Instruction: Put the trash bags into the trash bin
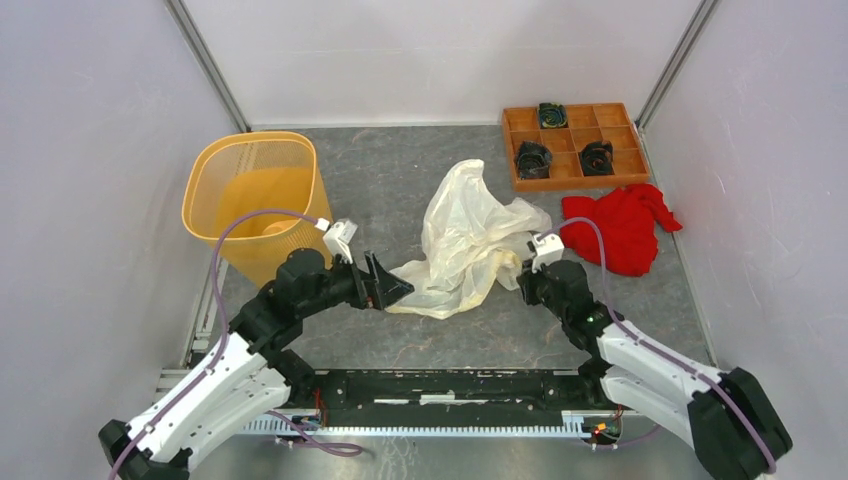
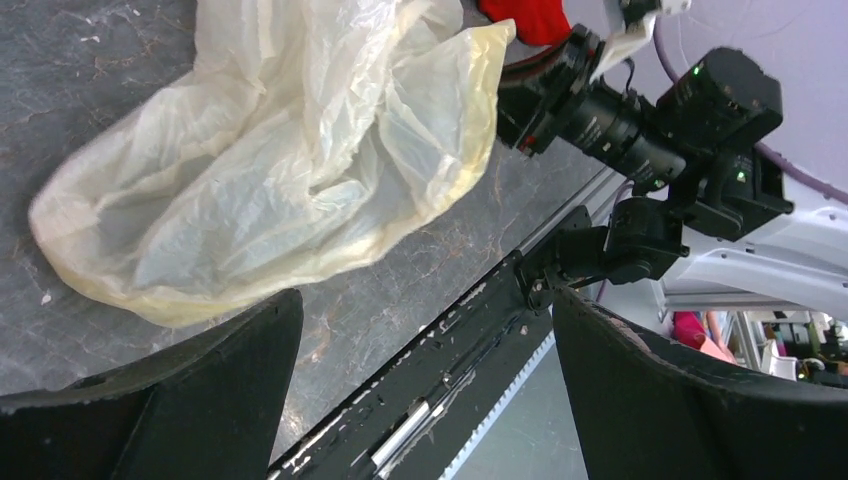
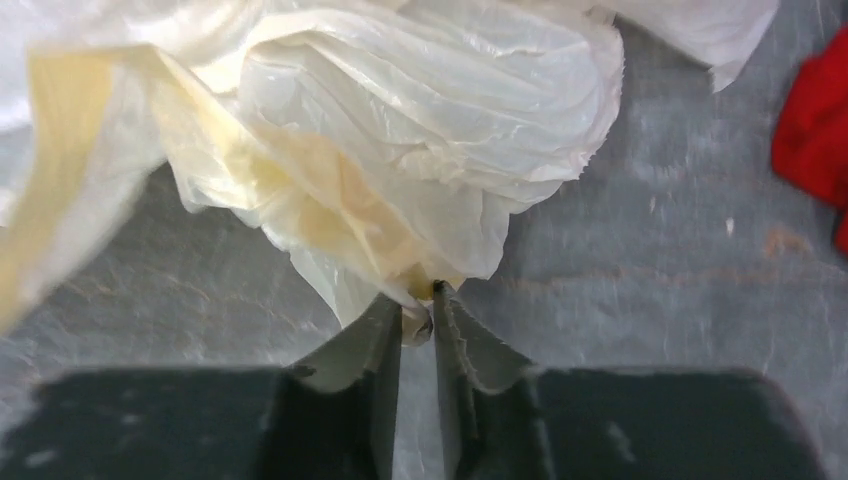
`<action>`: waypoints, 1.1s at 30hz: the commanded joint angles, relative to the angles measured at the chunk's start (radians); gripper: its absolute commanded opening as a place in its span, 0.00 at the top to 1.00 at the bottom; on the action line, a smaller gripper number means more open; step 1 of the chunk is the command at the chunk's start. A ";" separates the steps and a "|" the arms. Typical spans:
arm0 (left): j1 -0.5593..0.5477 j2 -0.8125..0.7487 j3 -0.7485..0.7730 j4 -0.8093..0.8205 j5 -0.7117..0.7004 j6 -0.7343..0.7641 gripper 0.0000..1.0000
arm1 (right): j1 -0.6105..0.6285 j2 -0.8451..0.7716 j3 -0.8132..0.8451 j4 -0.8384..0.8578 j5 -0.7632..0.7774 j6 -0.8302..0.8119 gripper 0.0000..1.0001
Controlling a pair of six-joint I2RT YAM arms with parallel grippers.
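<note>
Only a bunched fold (image 1: 511, 271) of the slack trash bag is in my right gripper, so my left gripper should pinch the bag's free corner (image 1: 408, 304) before both grippers spread the bag.
The trash bag (image 1: 470, 235), crinkly, translucent and cream-white, lies spread on the grey table between both arms. My right gripper (image 1: 520, 275) is at its right edge. In the right wrist view the gripper (image 3: 432, 295) is shut on a bunched fold of the bag (image 3: 420, 120), which rises in front of the fingertips. My left gripper (image 1: 390, 285) hovers by the bag's lower left edge, open and holding nothing. In the left wrist view the bag (image 2: 280, 160) lies just beyond that gripper (image 2: 425, 300). The orange-yellow lattice trash bin (image 1: 250, 137) stands upright at the far left.
A red cloth (image 1: 615, 225) lies to the right of the bag, close behind my right gripper. An orange compartment tray (image 1: 628, 165) with dark parts sits at the back right. White walls close in the table on three sides.
</note>
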 commanded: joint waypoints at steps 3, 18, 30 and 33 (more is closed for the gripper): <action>-0.005 -0.087 -0.009 -0.105 -0.101 -0.109 0.00 | -0.007 0.157 0.332 -0.062 -0.106 0.172 1.00; -0.048 0.032 0.075 0.019 -0.051 -0.007 0.00 | -0.045 0.058 0.771 -0.569 -0.198 0.116 1.00; -0.216 0.044 0.066 -0.132 -0.382 -0.001 0.00 | -0.047 0.135 0.871 -0.532 -0.234 0.100 1.00; -0.218 0.066 0.041 -0.153 -0.472 -0.015 0.00 | -0.047 0.132 0.873 -0.543 -0.245 0.079 1.00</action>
